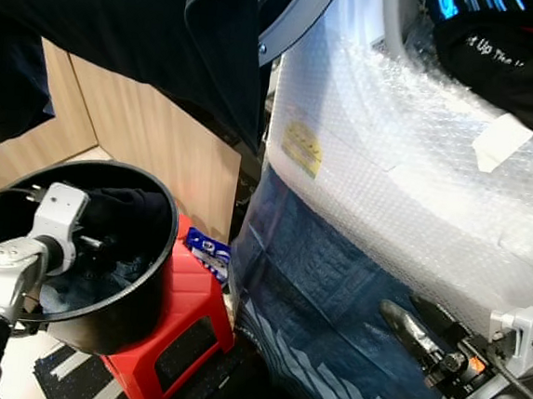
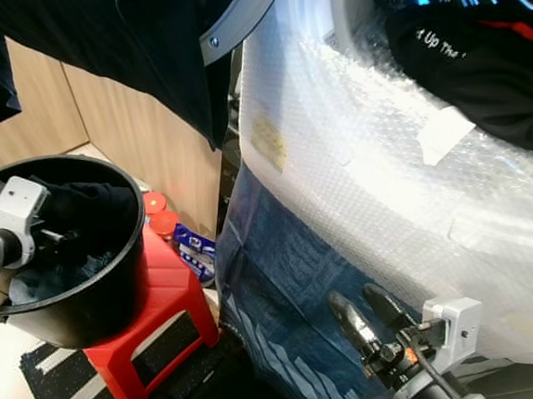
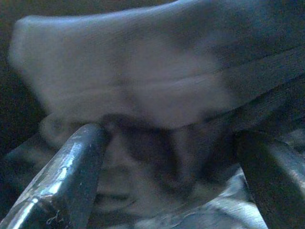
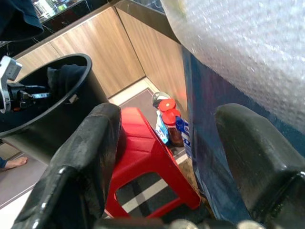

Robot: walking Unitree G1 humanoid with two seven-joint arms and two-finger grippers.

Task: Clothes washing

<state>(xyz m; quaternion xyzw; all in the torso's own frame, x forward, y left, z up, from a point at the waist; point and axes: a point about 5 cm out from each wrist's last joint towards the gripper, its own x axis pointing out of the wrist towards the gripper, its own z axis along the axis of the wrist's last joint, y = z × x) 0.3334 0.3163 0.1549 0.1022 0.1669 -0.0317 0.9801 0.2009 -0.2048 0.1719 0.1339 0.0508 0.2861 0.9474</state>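
I expect the black garment (image 1: 134,218) to come out by itself and hang limp when I lift it, because it is in a loose heap next to the blue fabric (image 1: 101,277).
A black bucket (image 1: 137,291) holding dark clothes (image 1: 121,210) stands on a red stool (image 1: 193,296) at the lower left. My left gripper (image 3: 176,181) reaches down into the bucket, open, with pale grey-blue fabric (image 3: 133,81) just beyond its fingers. On the right is the washing machine (image 1: 409,165), wrapped in bubble wrap. A black shirt with white lettering (image 2: 484,60) lies in its drum opening at the top right. A dark garment (image 1: 169,32) hangs over the open door (image 1: 296,20). Low beside the machine's front, my right gripper (image 2: 358,306) is open and holds nothing.
Wooden cabinet doors (image 1: 151,133) stand behind the bucket. Red-capped jars (image 2: 158,213) and a blue packet (image 1: 208,250) sit on the floor between stool and machine. A striped mat (image 1: 74,374) lies under the stool. A person's bare foot (image 4: 14,163) is near the bucket.
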